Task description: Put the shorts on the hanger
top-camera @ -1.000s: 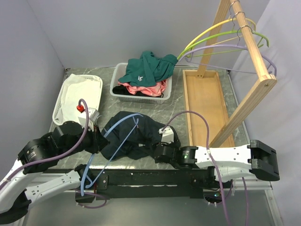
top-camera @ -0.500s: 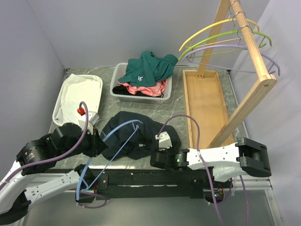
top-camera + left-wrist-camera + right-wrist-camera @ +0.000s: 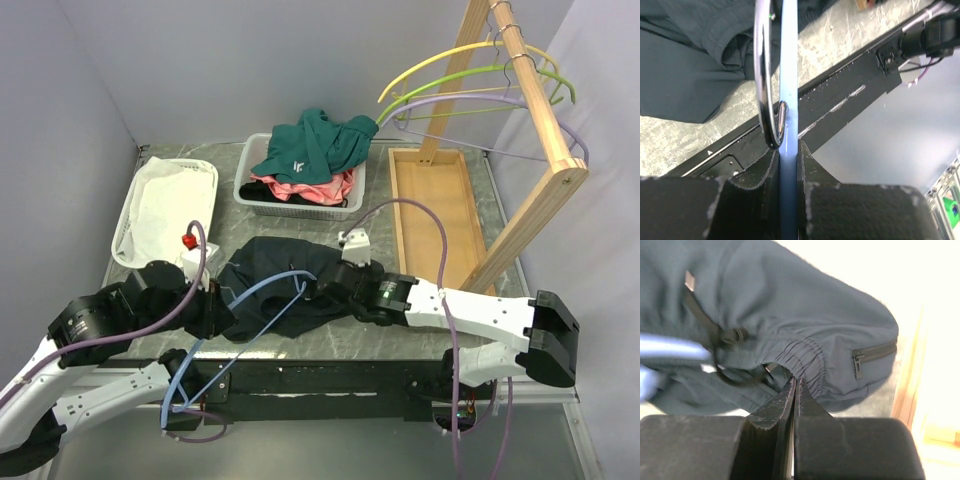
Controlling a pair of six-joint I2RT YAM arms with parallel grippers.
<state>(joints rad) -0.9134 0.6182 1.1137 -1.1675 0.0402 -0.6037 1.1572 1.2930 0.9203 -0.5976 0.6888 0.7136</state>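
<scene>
I have the shorts' waistband (image 3: 799, 359) pinched in my right gripper beside the light-blue hanger's tip (image 3: 308, 276). I should keep pulling the waistband over that tip until the hanger carries the shorts.
The dark navy shorts (image 3: 262, 262) lie crumpled on the marbled table in front of both arms. My left gripper (image 3: 218, 312) is shut on the light-blue hanger (image 3: 255, 288), whose bar (image 3: 788, 75) runs up between the fingers (image 3: 788, 150), right beside its metal hook (image 3: 762, 75). The hanger slants across the shorts (image 3: 685, 65). My right gripper (image 3: 349, 283) sits at the shorts' right side. Its jaws (image 3: 794, 382) are pressed together on the gathered elastic waistband of the shorts (image 3: 790, 305), next to the black drawstring (image 3: 715, 335). The hanger (image 3: 670, 347) is a blur at the left.
A white basket (image 3: 130, 200) stands at the back left. A grey basket (image 3: 245, 185) holding teal and pink clothes is at the back middle. A wooden tray (image 3: 435, 210) and a wooden rack (image 3: 530, 110) with yellow, green and lavender hangers fill the right. A black rail (image 3: 320, 380) lines the near edge.
My right gripper has gone from the near edge forward and left onto the shorts and shut on the waistband. The left arm and hanger shifted slightly right.
</scene>
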